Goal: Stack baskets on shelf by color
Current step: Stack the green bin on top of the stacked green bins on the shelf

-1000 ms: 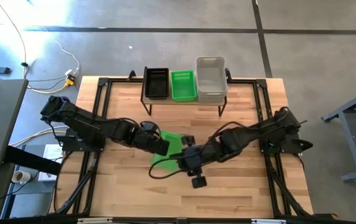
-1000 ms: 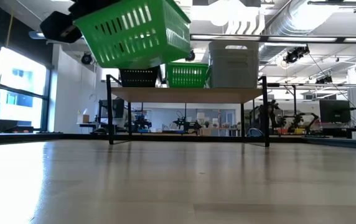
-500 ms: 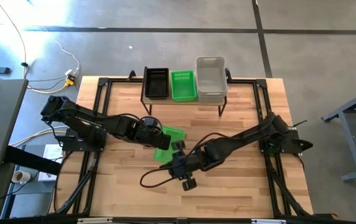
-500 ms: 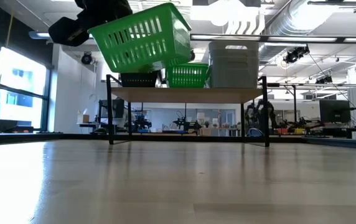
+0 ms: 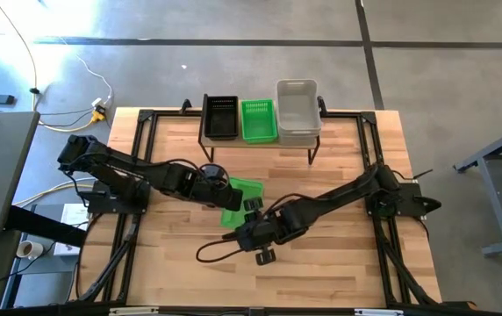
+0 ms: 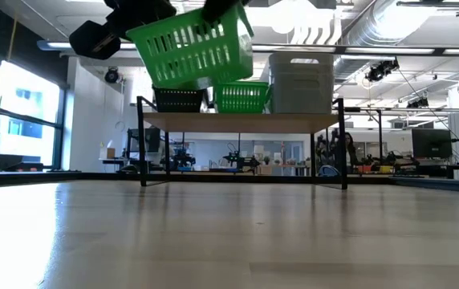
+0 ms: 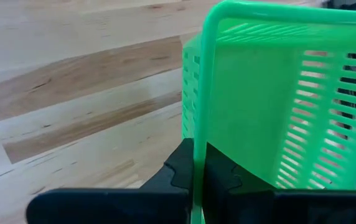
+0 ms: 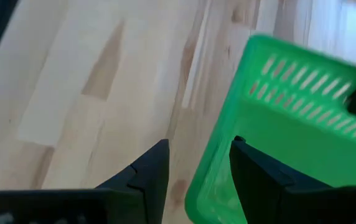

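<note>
The green basket [image 6: 193, 52] hangs tilted in my left gripper, so my right gripper should grab the basket's rim [image 8: 204, 163] and straighten the basket before stacking it on the shelf.
My left gripper [image 5: 218, 195] is shut on a bright green basket [image 5: 239, 203], which hangs tilted in the air over the middle of the table [image 6: 193, 46]. My right gripper [image 5: 251, 213] is open at the basket's near-right side. In the right wrist view its fingers stand on either side of the basket's rim [image 8: 206, 180]; whether they touch it I cannot tell. On the shelf [image 5: 260, 140] at the far edge rest a black basket [image 5: 220, 117], a green one [image 5: 258, 120] and a taller whitish-clear stack [image 5: 297, 111]. The stacks hide how many baskets each holds. My left gripper [image 7: 198, 169] pinches the green basket's side wall at its rim [image 7: 198, 149], one finger outside and one inside. The fingers come slanting steeply down from the table's left. The basket is lifted clear of the table and tipped, its open side turned up and toward the left arm.
Bare wooden tabletop [image 5: 321, 263] lies around and below the held basket. The shelf's thin black legs [image 6: 143, 152] stand at the far side. Black frame rails [image 5: 141, 158] border the table, and a cable [image 5: 220, 254] loops from the right arm.
My left gripper has raised the green basket a little and carried it slightly toward the shelf, tipping it further. My right arm has swung toward the table's left, and its open gripper has come up beside the basket.
</note>
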Controlling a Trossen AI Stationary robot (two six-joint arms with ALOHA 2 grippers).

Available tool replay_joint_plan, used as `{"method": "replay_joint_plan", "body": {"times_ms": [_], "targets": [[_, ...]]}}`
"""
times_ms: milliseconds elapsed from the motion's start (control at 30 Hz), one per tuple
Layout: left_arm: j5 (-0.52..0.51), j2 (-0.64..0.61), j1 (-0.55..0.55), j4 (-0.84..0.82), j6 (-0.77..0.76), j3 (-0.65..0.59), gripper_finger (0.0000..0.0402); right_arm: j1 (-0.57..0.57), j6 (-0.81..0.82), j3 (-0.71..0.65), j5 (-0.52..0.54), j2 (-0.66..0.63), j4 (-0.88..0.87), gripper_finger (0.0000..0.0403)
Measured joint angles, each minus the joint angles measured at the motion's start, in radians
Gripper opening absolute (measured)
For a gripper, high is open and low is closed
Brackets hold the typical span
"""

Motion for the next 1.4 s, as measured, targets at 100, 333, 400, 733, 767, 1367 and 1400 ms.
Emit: {"method": "replay_joint_plan", "body": {"times_ms": [100,333,400,733,767,1367,1400], "targets": [[-0.001,0.000,0.000,0.026,0.012,0.000,0.0000,-0.007,0.036,0.000,0.002,0.001,-0.031,0.0151],[-0.016,0.000,0.000,0.065,0.037,0.000,0.0008,-0.013,0.068,0.000,0.002,0.001,-0.055,0.0054],[-0.019,0.001,0.000,0.059,0.037,-0.001,0.0010,-0.014,0.082,0.000,0.015,0.000,-0.073,0.0017],[0.025,0.001,0.001,0.066,0.036,-0.002,0.0044,-0.013,0.096,0.000,0.053,-0.001,-0.133,0.0004],[0.027,0.001,0.000,0.067,0.036,-0.002,0.0051,-0.013,0.095,0.000,0.053,-0.001,-0.135,0.0002],[0.019,-0.046,0.042,0.068,0.183,0.001,0.0150,-0.014,0.129,0.000,0.057,-0.054,-0.295,0.0000],[0.019,-0.055,0.047,0.064,0.195,0.001,0.0150,-0.014,0.128,0.000,0.059,-0.067,-0.305,0.0000]]}}
